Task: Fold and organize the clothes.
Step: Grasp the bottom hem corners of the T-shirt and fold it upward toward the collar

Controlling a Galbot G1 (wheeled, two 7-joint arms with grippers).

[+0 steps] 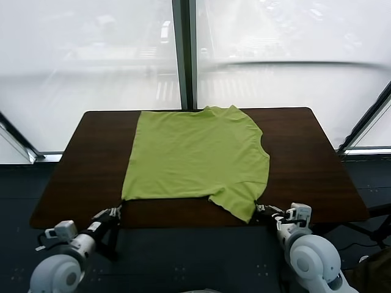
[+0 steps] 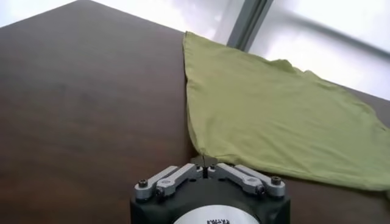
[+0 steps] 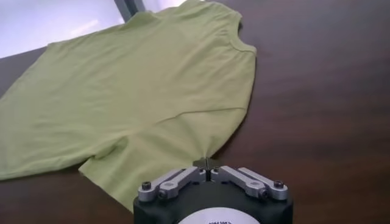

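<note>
Next, I lift the T-shirt's near edge with my left gripper and my right gripper and fold it over the T-shirt [image 1: 192, 163], because the T-shirt's sleeve [image 1: 244, 213] reaches the table's front edge.
The clothes are one lime-green T-shirt [image 1: 195, 155] lying flat on the dark brown table [image 1: 85, 165], neck towards the right. Its left side ends in a straight edge, and the near sleeve and part of the far sleeve show. My left gripper [image 1: 117, 209] is at the shirt's near left corner, shut on the tip of the fabric. In the left wrist view the cloth [image 2: 274, 115] runs to a point between the closed fingertips of that gripper [image 2: 204, 161]. My right gripper [image 1: 259, 209] is shut on the near right corner. In the right wrist view the shirt [image 3: 140, 85] pinches in at that gripper [image 3: 206, 162].
The table's front edge [image 1: 195, 223] runs under the wrists of both grippers. Bare table wood lies to the left [image 1: 91, 152] and right [image 1: 305, 159] of the shirt. A window with a dark central post [image 1: 184, 55] stands behind the table.
</note>
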